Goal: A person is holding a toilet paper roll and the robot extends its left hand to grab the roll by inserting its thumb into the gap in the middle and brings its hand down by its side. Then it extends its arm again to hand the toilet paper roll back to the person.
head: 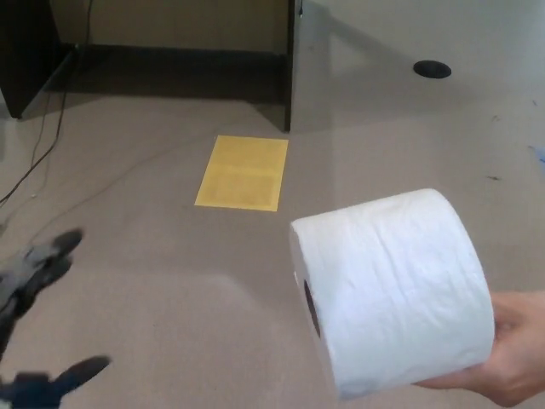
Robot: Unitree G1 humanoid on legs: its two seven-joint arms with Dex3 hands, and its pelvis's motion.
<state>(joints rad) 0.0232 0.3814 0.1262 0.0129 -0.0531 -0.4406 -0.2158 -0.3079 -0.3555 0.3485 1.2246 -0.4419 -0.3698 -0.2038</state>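
The dark centre hole [312, 308] is open at its end. I expect the white toilet paper roll [398, 291] to slip straight off my thumb when I give it back.
A white toilet paper roll [396, 290] is held out on its side at the lower right by a person's hand [507, 349], with its dark centre hole facing left. My left hand [38, 319] comes in at the lower left edge, blurred, with its black fingers [51, 256] spread apart and nothing in them. A wide gap of floor lies between my hand and the roll. My right hand does not show.
A yellow sheet [242, 173] lies flat on the grey floor [170, 247]. A dark desk panel [289, 64] stands at the back, with cables [38, 145] trailing at the left. A black round cap [432, 69] sits on the grey surface at the upper right.
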